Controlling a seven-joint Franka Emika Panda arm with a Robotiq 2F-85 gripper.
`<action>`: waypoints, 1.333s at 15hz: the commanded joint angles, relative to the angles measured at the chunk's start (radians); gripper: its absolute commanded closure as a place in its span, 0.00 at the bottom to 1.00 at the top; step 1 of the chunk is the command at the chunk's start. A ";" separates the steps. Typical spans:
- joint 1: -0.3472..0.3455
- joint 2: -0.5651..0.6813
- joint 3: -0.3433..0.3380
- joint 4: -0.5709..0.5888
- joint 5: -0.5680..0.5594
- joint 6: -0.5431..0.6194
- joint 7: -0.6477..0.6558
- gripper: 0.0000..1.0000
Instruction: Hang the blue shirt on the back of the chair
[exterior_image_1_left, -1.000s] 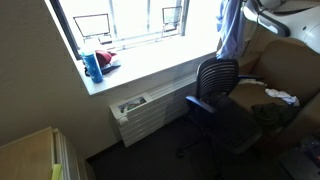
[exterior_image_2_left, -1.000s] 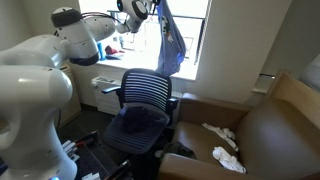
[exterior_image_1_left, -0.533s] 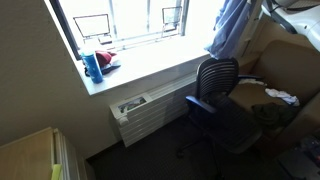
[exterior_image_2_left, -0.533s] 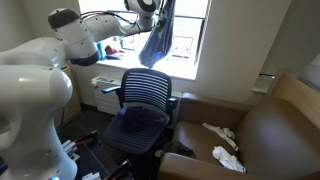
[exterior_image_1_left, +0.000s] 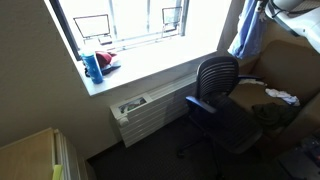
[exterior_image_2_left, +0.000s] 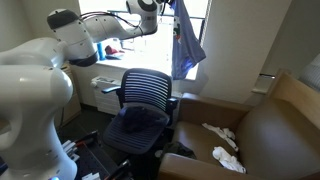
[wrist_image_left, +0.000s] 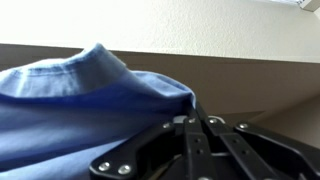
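Observation:
The blue shirt is hanging past the chair toward the couch, so my gripper should first swing it over the top of the chair's back and then lower it.
The blue shirt hangs from my gripper high above and behind the black mesh chair. It also shows in an exterior view, dangling above and to the right of the chair's back. In the wrist view my gripper is shut with the blue shirt pinched in its fingers. A dark garment lies on the chair seat.
A brown couch with white cloths stands beside the chair. A window sill holds a blue bottle and red items. A radiator sits under the window. The arm's white body fills the near side.
The gripper has carried the shirt sideways, from in front of the window to beyond the chair's back, toward the couch side. The shirt swings as it moves.

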 joint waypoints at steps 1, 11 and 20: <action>-0.032 0.000 -0.081 0.016 -0.037 -0.049 0.169 1.00; 0.049 0.008 -0.031 0.070 0.270 -0.365 0.040 0.99; 0.034 0.006 -0.046 0.100 0.303 -0.387 0.040 1.00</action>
